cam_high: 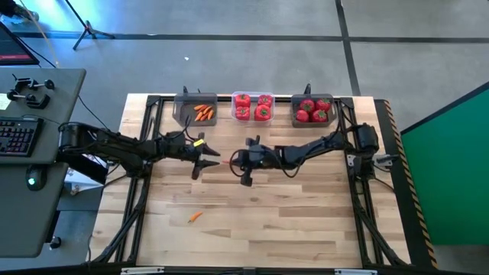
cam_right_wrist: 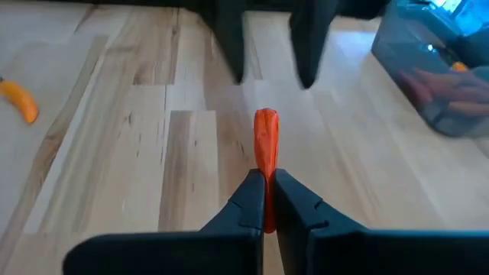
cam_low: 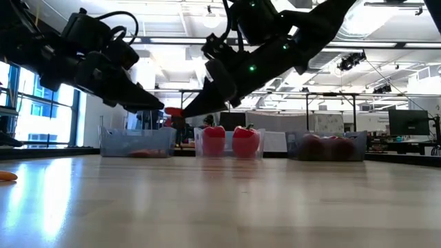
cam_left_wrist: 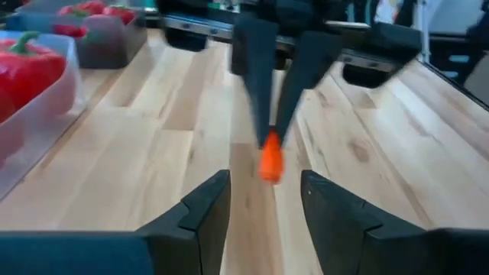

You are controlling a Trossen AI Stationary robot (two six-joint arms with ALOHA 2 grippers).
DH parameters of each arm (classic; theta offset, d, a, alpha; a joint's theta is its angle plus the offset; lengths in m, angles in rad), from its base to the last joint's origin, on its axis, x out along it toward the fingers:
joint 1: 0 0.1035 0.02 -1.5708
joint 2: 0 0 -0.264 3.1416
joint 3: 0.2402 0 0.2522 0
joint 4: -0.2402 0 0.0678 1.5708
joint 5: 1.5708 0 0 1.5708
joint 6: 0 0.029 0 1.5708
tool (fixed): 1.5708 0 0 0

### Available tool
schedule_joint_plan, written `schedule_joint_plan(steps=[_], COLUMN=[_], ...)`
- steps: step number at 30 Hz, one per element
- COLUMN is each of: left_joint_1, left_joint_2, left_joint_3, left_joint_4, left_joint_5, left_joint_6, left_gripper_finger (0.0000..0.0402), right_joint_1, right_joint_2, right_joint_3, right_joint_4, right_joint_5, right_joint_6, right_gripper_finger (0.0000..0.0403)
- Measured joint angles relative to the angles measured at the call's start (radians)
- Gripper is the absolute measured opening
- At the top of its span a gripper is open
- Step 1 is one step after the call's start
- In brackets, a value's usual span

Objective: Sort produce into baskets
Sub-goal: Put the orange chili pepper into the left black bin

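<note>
I should first take the orange chili pepper's loose end (cam_low: pixel 169 111) with my left gripper, because my right gripper holds the chili pepper but its basket (cam_high: pixel 195 111) is on my left gripper's side.
My right gripper (cam_right_wrist: pixel 265 200) is shut on a small orange chili pepper (cam_right_wrist: pixel 265 141) above the table's middle (cam_high: pixel 231 161). My left gripper (cam_left_wrist: pixel 263 214) is open and faces it from the left (cam_high: pixel 210 161). The chili pepper's free end (cam_left_wrist: pixel 269 159) points at the gap between the left fingers, short of them. Another orange chili pepper lies on the table nearer the front. At the far edge stand three baskets: a dark grey one with orange chili peppers, a clear one with red peppers (cam_high: pixel 253 107) and a dark grey one with tomatoes (cam_high: pixel 313 111). My right gripper pinches one end of the chili pepper (cam_right_wrist: pixel 265 183) between its two fingertips. The fingers come from the table's right, slanting down. The chili pepper sticks out ahead along the fingers toward the left gripper and is lifted clear of the table (cam_low: pixel 173 111).
A black frame (cam_high: pixel 150 153) runs along the table's left, right and far sides. The bare wooden top (cam_high: pixel 290 221) spreads toward the near edge. A desk with a keyboard (cam_high: pixel 17 137) stands left of the table.
</note>
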Motion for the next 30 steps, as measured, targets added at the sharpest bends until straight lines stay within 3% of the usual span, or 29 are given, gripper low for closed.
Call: schedule_joint_plan(steps=[12, 19, 30], left_joint_1=[-0.075, -0.111, -0.112], left_joint_2=[0.0, 0.0, 0.0], left_joint_3=[0.035, 0.121, 0.129], left_joint_4=[-0.034, -0.128, -0.212], left_joint_5=[-0.121, -0.122, -0.126], left_joint_6=[-0.042, -0.045, -0.048], left_gripper_finger=[0.0151, 0.0127, 0.009], right_joint_1=[-0.011, -0.01, -0.01], right_joint_2=[-0.001, -0.001, -0.001], right_joint_3=[0.001, 0.001, 0.001], right_joint_4=[0.1, 0.1, 0.122], right_joint_5=[-0.044, -0.047, -0.042], right_joint_6=[-0.045, -0.053, -0.053], right_gripper_finger=[0.0003, 0.0003, 0.0003])
